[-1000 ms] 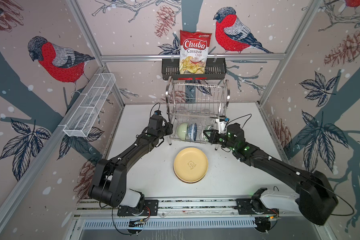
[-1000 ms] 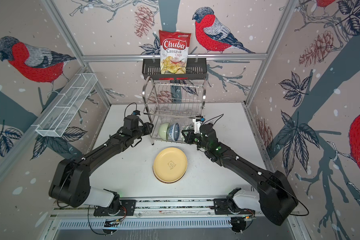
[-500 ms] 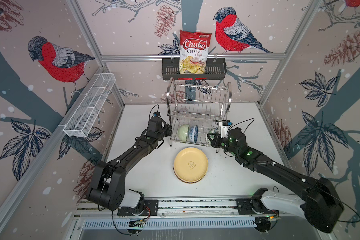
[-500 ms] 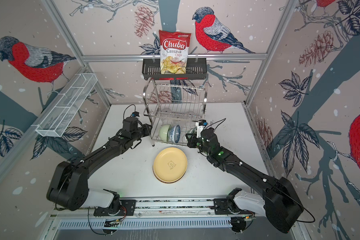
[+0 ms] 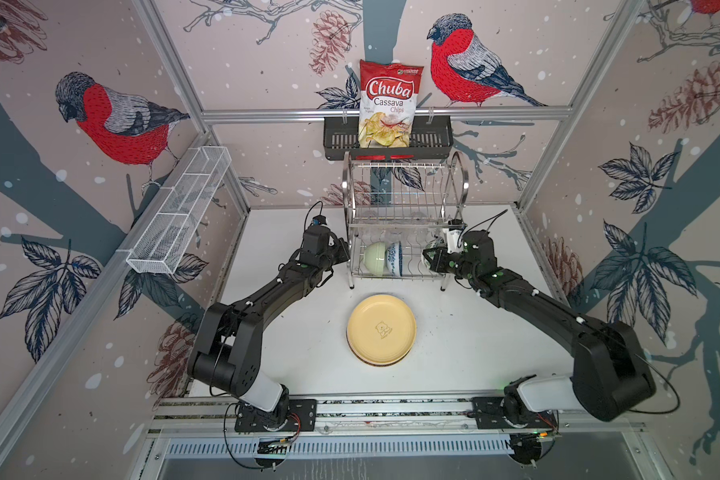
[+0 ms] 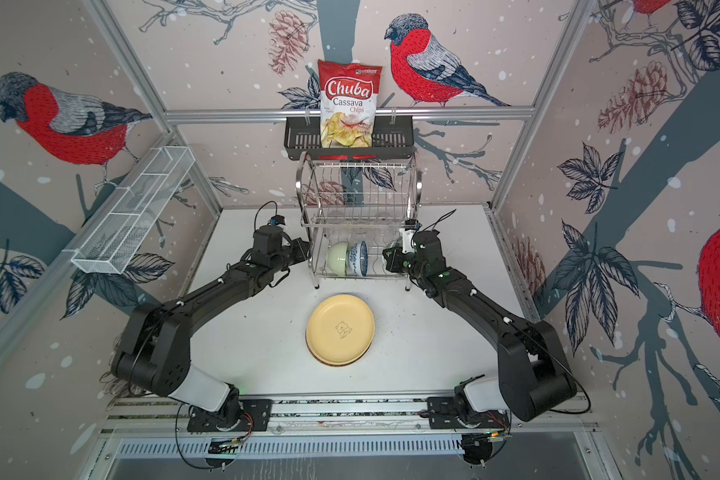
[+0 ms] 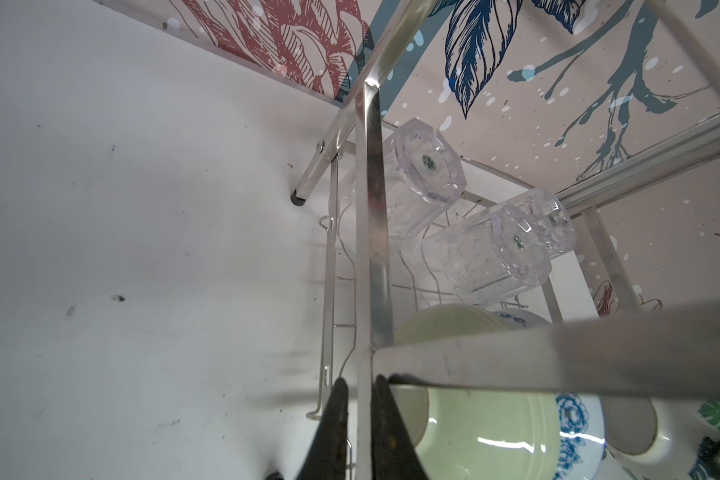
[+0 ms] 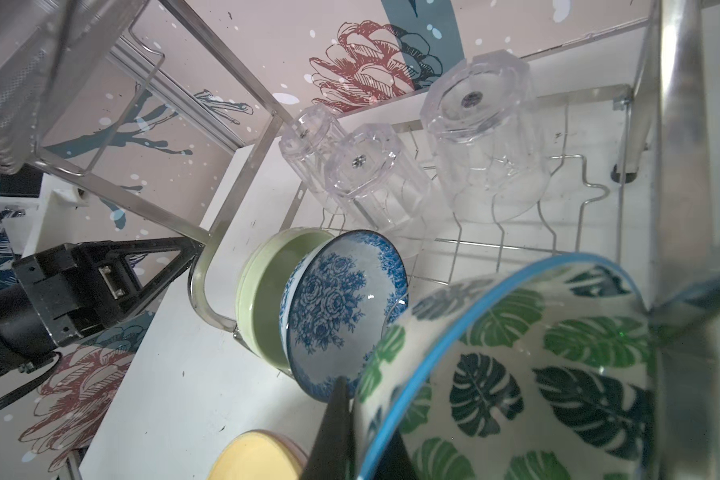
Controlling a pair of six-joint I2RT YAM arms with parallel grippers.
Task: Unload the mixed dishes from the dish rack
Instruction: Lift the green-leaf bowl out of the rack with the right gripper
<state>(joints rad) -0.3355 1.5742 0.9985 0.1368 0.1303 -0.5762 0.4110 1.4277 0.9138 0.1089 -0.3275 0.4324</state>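
Observation:
The rim of the green-leaf bowl touches the dish rack's upright bar, so the robot's right gripper should move the green-leaf bowl toward the blue-white bowl before pulling it out the front.
The steel dish rack stands at the table's back. My left gripper is shut on its left upright bar. A pale green bowl and a blue-white bowl stand on edge in the lower tier, with three clear glasses upside down behind them. My right gripper is shut on the rim of the green-leaf bowl at the rack's right end. A cream-yellow plate tops a stack on the table.
A black slotted basket holding a chips bag hangs on the back wall just above the rack. A long white mesh tray is fixed to the left wall. The white table reaches to the enclosure walls.
My left gripper has stayed shut on the rack's left upright as the rack shifted a little to the right and toward the back. The right gripper keeps its hold on the leaf bowl and has shifted only slightly.

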